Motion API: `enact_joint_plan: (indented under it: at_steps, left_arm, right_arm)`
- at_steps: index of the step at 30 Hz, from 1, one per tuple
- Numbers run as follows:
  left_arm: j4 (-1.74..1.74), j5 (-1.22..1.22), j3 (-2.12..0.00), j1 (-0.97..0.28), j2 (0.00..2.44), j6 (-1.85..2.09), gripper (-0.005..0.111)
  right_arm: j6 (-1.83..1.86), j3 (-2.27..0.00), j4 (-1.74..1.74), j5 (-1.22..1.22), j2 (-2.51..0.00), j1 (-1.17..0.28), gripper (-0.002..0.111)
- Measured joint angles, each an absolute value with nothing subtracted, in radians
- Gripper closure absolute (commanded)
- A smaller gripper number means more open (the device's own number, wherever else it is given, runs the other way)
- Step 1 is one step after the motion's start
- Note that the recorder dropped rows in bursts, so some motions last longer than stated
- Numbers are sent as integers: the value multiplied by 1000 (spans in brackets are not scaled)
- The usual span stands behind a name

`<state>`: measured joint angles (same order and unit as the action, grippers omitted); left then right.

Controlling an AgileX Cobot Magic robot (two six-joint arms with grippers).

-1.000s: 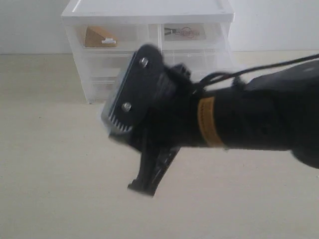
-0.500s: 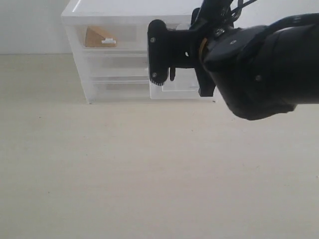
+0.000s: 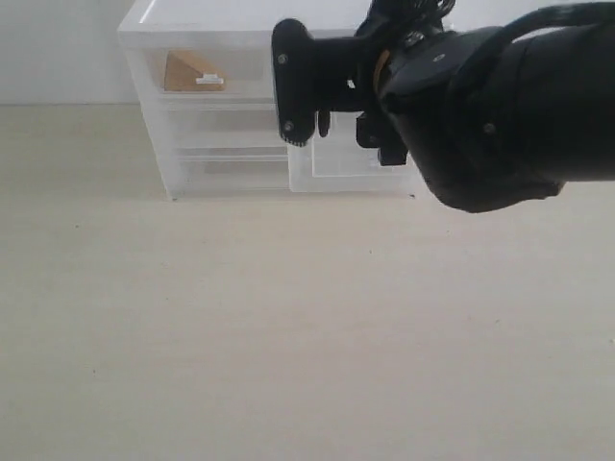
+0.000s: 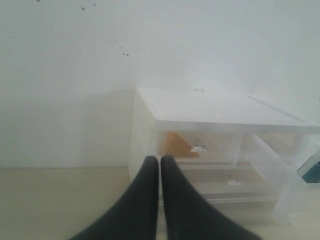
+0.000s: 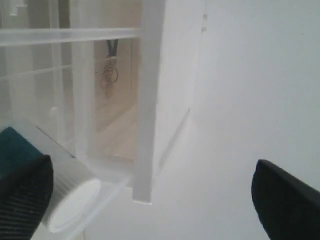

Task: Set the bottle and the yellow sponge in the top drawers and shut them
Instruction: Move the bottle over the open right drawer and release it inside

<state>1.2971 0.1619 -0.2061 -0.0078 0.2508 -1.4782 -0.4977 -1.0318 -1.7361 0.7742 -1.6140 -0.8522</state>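
Note:
The bottle (image 5: 60,175) still leans at a slant with one end up, so it needs to settle flat inside the pulled-out drawer (image 3: 348,165) before I push the drawer all the way shut.
The yellow sponge (image 3: 191,72) (image 4: 179,144) lies inside the shut top left drawer (image 3: 207,69) of the white drawer unit (image 3: 279,21). The top right drawer (image 3: 338,169) (image 4: 274,167) stands pulled out. In it the bottle (image 5: 60,197) leans at a slant with one end up, teal label and white cap showing; its label also shows in the left wrist view (image 4: 313,171). My right gripper (image 5: 152,175) is open wide over that drawer, one finger (image 5: 22,197) beside the bottle. The right arm (image 3: 480,106) hides it in the exterior view. My left gripper (image 4: 160,165) is shut and empty, facing the unit.
A keyring-like item (image 5: 108,71) shows through the translucent plastic inside the unit. Two full-width drawers (image 3: 226,144) sit below the top ones. The beige tabletop (image 3: 288,336) spreads in front of the unit, and a white wall (image 4: 75,75) stands behind.
The right arm swung from above the middle of the table up to the drawer unit's right side, then shifted slightly left. The sponge and the left drawer stayed put.

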Motion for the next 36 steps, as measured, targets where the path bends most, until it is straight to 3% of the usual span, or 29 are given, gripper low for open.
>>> enact_joint_plan:
  at_steps: [3,4,6,7,8,20,31,36]
  left_arm:
    - [1297,162,-206,-8,251,-1478,103]
    - [1297,162,-206,-8,251,-1478,103]
    - [1297,162,-206,-8,251,-1478,103]
    - [1297,164,-206,-8,251,-1478,103]
    - [1297,166,-206,-8,251,-1478,103]
    - [1297,180,-206,-8,251,-1478,103]
    - [1297,183,-206,-8,251,-1478,103]
    - [1297,183,-204,-8,251,-1478,103]
  right_arm:
    - [-511,-1034,-1685,766,-1540,-876,27]
    - [-523,-1034,-1660,754,-1516,-878,39]
    - [-555,-1034,-1603,724,-1457,-874,72]
    - [-562,-1034,-1579,706,-1440,-865,95]
    - [-572,-1034,-1549,690,-1425,-850,106]
    - [-689,-1038,-1372,576,-1562,-667,109]
    - [-799,-1145,-1362,216,-1665,-661,109]
    - [-823,-1160,-1360,201,-1667,-661,109]
